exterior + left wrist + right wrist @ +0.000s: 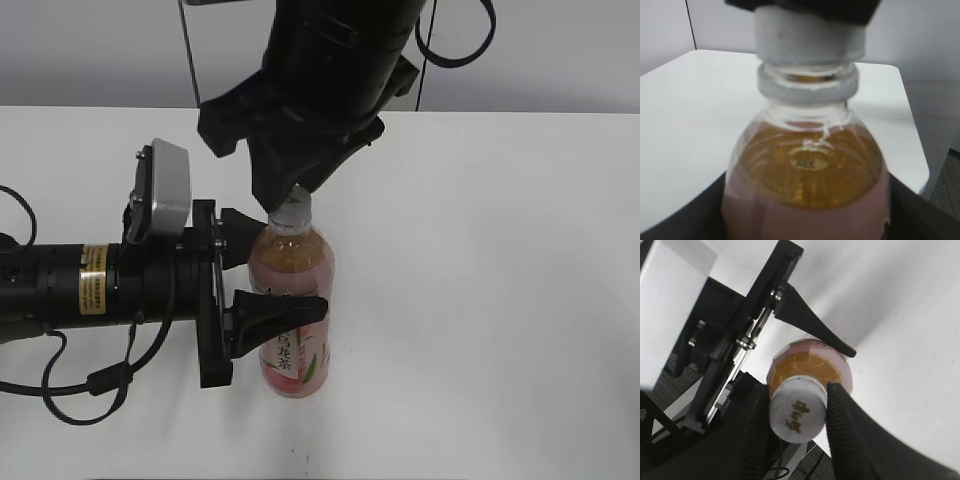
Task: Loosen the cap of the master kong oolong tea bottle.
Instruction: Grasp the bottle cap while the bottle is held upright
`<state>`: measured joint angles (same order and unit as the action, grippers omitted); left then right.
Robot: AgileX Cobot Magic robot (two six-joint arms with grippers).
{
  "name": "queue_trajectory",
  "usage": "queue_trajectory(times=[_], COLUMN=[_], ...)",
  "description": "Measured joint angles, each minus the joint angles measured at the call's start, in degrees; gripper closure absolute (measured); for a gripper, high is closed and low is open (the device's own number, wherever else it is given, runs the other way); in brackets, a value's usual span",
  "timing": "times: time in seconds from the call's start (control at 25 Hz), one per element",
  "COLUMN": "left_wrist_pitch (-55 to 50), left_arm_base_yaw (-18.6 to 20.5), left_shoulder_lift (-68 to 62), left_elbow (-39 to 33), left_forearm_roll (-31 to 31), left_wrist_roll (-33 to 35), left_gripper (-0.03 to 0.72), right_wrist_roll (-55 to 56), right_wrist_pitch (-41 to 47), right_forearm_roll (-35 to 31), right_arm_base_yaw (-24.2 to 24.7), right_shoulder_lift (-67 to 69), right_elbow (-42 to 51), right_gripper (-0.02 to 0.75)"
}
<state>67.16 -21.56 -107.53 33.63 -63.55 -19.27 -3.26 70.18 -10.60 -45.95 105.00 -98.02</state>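
The white cap's top edge (810, 15) is the only part my right gripper's fingers reach, so I should open them, bring them down around the cap's side (810, 42) and turn counterclockwise.
The master kong oolong tea bottle (292, 320) stands upright on the white table, amber tea inside and a pink peach label. My left gripper (262, 277) reaches in from the left and is shut on the bottle's body, one finger on each side. The bottle fills the left wrist view (805, 180). My right gripper (292, 205) comes down from above and is shut on the white cap (294, 212). In the right wrist view the cap (798, 410) with its dark logo sits between the two ribbed fingers (799, 412), above the bottle's shoulder (810, 365).
The white table (500, 300) stretches to the right and front of the bottle. Its far corner and edge show in the left wrist view (910, 125). The left arm's black body and cables (90, 290) lie along the table's left side.
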Motion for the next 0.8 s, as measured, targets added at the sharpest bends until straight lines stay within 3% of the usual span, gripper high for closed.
queue_trajectory(times=[0.2, 0.48, 0.8], left_wrist_pitch=[0.0, 0.0, 0.0], left_arm_base_yaw=[0.0, 0.0, 0.0], left_shoulder_lift=[0.0, 0.0, 0.0], left_elbow=[0.0, 0.0, 0.0], left_forearm_roll=[0.0, 0.0, 0.0], left_wrist_roll=[0.0, 0.0, 0.0], left_gripper=[0.225, 0.225, 0.225], right_wrist_roll=[-1.2, -1.5, -1.5], right_wrist_pitch=[0.1, 0.1, 0.1], right_forearm_roll=[0.0, -2.5, -2.7], right_arm_base_yaw=[0.0, 0.0, 0.0], right_shoulder_lift=[0.0, 0.0, 0.0], right_elbow=[-0.1, -0.1, -0.1], right_gripper=[0.458, 0.276, 0.244])
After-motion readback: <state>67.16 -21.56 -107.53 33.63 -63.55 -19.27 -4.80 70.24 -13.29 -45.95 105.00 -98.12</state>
